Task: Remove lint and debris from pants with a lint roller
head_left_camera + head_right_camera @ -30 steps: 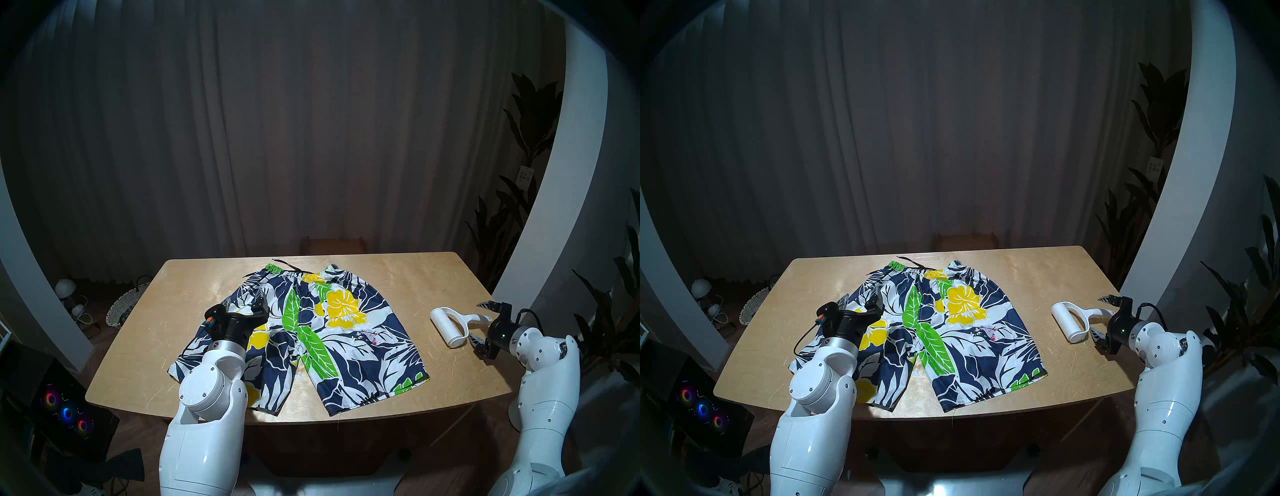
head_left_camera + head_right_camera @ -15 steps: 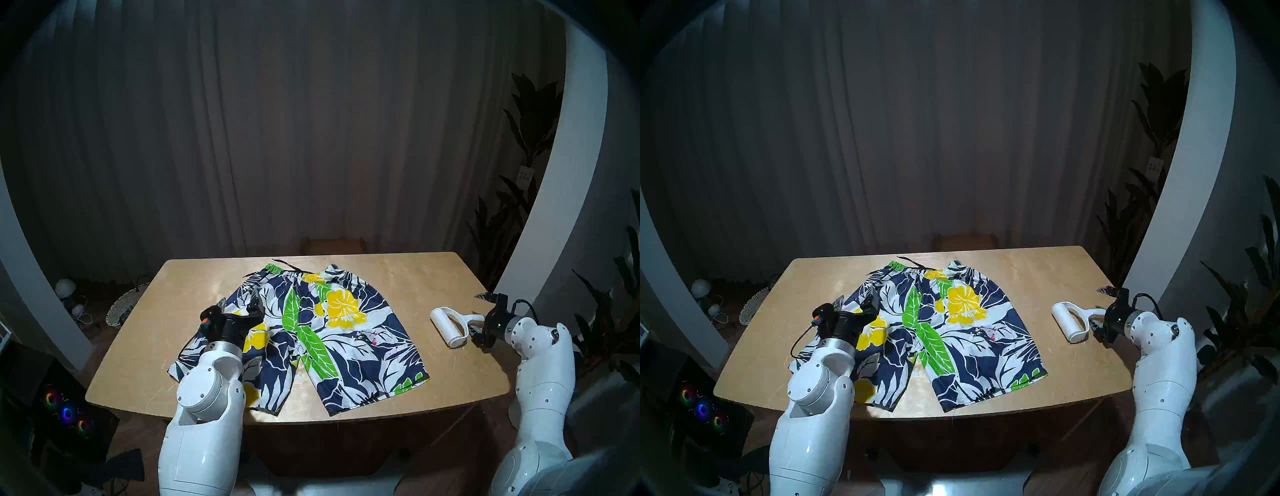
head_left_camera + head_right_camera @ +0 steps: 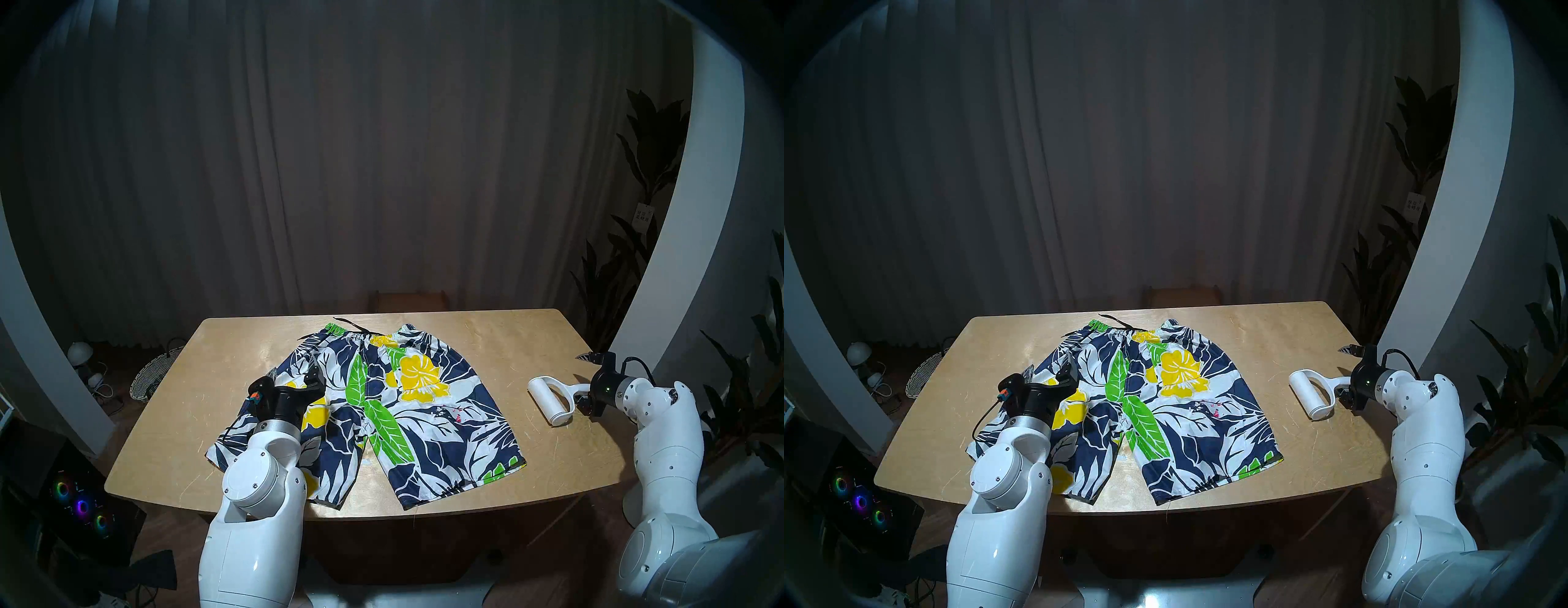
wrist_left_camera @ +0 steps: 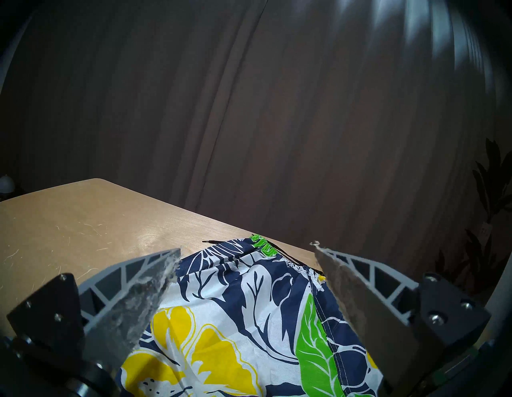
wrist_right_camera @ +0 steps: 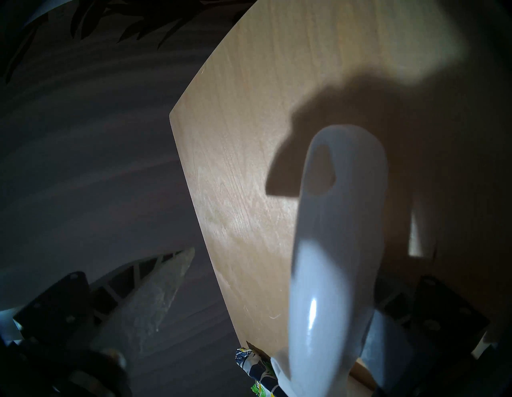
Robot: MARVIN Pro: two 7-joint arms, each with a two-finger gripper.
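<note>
My gripper will push the white lint roller (image 3: 550, 402) across the print, and the roller's sleeve will pick up the pink-red lint specks (image 3: 455, 415) that are scattered over it.
The pants (image 3: 394, 407) are floral shorts lying flat on the wooden table (image 3: 488, 339), waistband at the far side. Pink-red lint specks (image 3: 454, 412) sit on the right leg, also in the right head view (image 3: 1214, 411). My left gripper (image 3: 295, 373) hovers open over the left hip; its wrist view shows the print (image 4: 249, 318) between the spread fingers (image 4: 155, 280). The white lint roller (image 3: 549, 401) lies on the table at the right. My right gripper (image 3: 585, 382) is open with one finger on each side of the roller's handle (image 5: 340, 221).
The right gripper works at the table's right edge (image 3: 594, 365). A woven basket (image 3: 150, 378) and a computer with coloured fans (image 3: 80, 505) stand on the floor at left. Plants (image 3: 636, 212) stand at right, a stool (image 3: 407, 299) behind the table.
My right gripper has moved left and forward, so the roller's handle end now lies between its open fingers. The left gripper has barely shifted over the shorts.
</note>
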